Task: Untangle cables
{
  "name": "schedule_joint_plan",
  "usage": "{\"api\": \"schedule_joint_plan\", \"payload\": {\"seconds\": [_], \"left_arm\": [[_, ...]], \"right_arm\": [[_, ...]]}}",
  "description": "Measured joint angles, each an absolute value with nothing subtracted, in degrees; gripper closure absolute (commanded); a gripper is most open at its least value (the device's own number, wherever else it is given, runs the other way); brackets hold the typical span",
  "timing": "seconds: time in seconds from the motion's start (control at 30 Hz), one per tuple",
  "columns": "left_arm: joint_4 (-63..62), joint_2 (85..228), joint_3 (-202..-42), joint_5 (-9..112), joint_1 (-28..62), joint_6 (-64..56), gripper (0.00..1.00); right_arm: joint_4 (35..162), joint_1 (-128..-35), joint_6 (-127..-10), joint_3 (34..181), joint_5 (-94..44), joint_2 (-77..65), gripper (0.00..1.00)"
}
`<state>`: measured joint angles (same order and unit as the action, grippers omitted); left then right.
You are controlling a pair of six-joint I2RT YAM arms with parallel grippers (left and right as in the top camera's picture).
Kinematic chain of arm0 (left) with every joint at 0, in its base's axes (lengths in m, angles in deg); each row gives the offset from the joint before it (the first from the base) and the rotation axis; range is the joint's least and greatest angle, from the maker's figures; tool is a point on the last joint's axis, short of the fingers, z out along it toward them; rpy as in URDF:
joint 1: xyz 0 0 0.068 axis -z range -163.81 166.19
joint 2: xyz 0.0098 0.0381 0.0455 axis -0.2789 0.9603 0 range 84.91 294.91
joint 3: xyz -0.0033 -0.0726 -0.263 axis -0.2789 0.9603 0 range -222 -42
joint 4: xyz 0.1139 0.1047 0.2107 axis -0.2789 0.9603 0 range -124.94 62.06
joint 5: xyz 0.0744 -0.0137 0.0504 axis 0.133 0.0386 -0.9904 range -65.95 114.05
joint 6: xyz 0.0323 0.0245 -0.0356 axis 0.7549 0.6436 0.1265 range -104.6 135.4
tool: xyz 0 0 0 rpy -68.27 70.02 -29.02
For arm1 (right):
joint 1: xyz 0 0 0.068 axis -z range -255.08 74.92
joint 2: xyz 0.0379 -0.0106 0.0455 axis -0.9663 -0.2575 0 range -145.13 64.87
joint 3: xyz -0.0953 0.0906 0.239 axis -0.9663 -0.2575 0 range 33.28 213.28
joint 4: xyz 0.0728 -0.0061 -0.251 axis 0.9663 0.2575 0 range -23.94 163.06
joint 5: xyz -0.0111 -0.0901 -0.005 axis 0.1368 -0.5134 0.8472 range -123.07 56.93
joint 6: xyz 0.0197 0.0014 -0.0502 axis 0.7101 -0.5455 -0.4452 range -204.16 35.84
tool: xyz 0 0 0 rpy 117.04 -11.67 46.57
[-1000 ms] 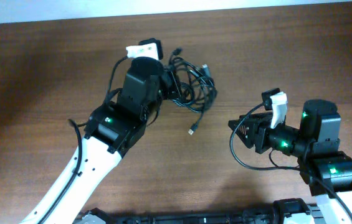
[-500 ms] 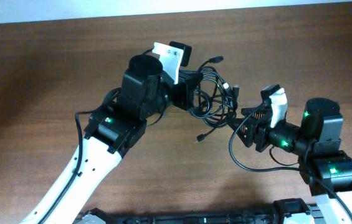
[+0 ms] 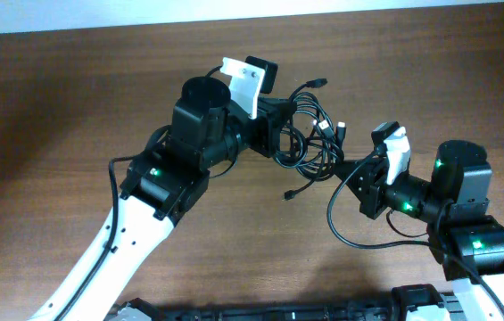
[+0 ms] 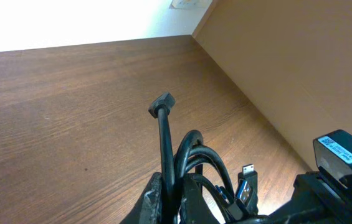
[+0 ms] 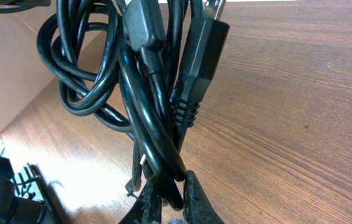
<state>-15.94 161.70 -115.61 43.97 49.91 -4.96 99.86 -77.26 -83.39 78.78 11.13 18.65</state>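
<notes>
My right gripper needs to lift one of the loops (image 3: pixel 293 148) after I open both grippers and let the cables drop onto the table, as the cables (image 5: pixel 162 158) are still coiled up in a bundle held by my left gripper.
The cables (image 3: pixel 305 134) are a bunch of thin black cords with small plugs, hanging above the wooden table between the two arms. My left gripper (image 3: pixel 274 134) is shut on the left side of the cables (image 4: pixel 191 162), and one cord with a plug (image 4: pixel 162 104) sticks up from its jaws. My right gripper (image 3: pixel 348 168) is shut on a loop at the bunch's right side; in the right wrist view the cables (image 5: pixel 144 93) hang in loops right above its fingers (image 5: pixel 194 199). A loose plug end (image 3: pixel 289 193) dangles below the bunch.
The brown wooden table (image 3: pixel 55 134) runs to a pale wall along the far edge. Thicker black wires (image 3: pixel 336 223) curve from the right arm. A white tag (image 3: pixel 243 82) sits on the left wrist and another white tag (image 3: pixel 396 147) on the right.
The left arm carried the bunch up and to the right a second ago. The right gripper has since stayed nearly still and shut on a loop as the left arm brought the bunch to it.
</notes>
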Motion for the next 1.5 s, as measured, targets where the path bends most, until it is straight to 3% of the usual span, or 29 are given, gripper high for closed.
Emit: {"api": "schedule_joint_plan", "payload": {"seconds": [0.07,0.17,0.2,0.4,0.73,0.83,0.87,0.97,1.2,1.5], "left_arm": [[-15.87,161.70,-115.61,43.10,49.93,-4.79,0.74],[-15.72,161.70,-115.61,42.07,50.00,-4.90,0.11],[-15.72,161.70,-115.61,41.72,50.04,-5.07,0.01],[-14.58,161.61,-115.63,37.79,50.08,-1.51,0.01],[-5.42,161.09,-115.63,37.07,50.08,19.60,0.01],[-1.71,161.07,-115.63,37.07,50.08,25.02,0.01],[-0.03,161.07,-115.63,37.07,50.08,26.64,0.01],[5.61,161.07,-115.65,37.04,50.08,30.62,0.01],[11.10,161.04,-115.65,37.04,50.08,33.07,0.01],[10.95,161.04,-115.65,31.41,50.08,33.42,0.01]], "right_arm": [[99.86,-77.26,-83.45,78.78,11.90,18.65,0.96],[99.86,-77.26,-84.63,78.78,15.09,18.63,0.96],[99.84,-77.26,-84.94,78.78,16.18,18.63,0.96],[99.86,-77.26,-86.16,78.78,19.64,18.65,0.96],[99.86,-77.26,-86.34,78.78,20.36,18.65,0.96],[100.54,-77.26,-86.38,78.78,19.29,18.63,0.49],[101.24,-77.26,-86.31,78.78,18.63,18.65,0.41],[102.94,-77.26,-85.46,78.78,17.03,18.63,0.29],[113.26,-77.26,-77.88,78.82,13.87,14.46,0.26],[129.72,-77.26,-76.59,78.91,11.05,1.21,0.19]]}}
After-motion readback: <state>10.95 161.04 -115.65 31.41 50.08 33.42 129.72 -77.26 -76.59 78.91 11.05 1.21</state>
